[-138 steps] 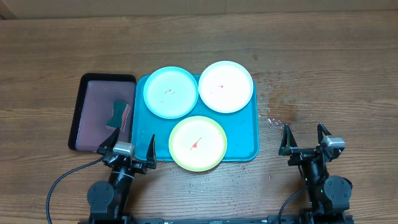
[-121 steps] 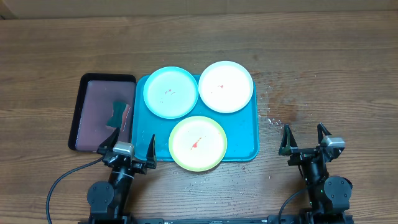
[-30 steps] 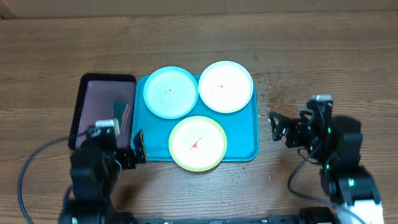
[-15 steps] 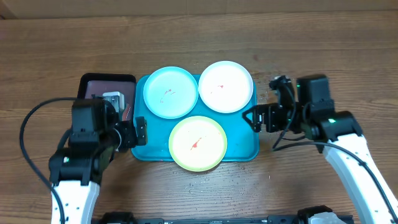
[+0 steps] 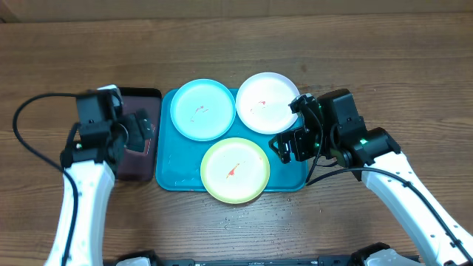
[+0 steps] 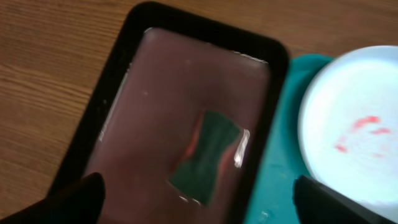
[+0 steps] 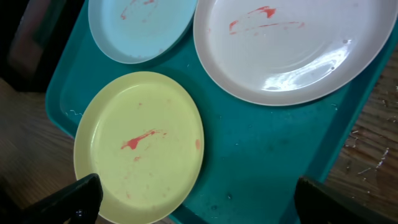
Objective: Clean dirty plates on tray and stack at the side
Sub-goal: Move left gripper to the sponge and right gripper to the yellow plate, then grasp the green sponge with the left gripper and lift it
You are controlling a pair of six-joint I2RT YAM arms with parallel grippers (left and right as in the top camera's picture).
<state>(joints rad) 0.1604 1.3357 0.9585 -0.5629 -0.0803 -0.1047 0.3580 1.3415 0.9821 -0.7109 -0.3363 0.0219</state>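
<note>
The dark green sponge is already getting narrow at its middle, so it will squeeze thin there and spread out at its end when I pick it up.
The turquoise tray holds three plates with red smears: light cyan at back left, white at back right, yellow-green in front, overhanging the rim. My left gripper is open and empty above the small black tray, over a dark green sponge. My right gripper is open and empty above the turquoise tray's right side, between the white plate and the yellow-green plate. The cyan plate shows in both wrist views.
The black tray with a pinkish, wet-looking inside lies against the turquoise tray's left rim. Bare wooden table lies to the right of and behind the trays, with small wet specks near the tray's right edge.
Both arms have left the front edge and reached in. The left gripper moved back-left over the black tray. The right gripper moved left over the turquoise tray's right side.
</note>
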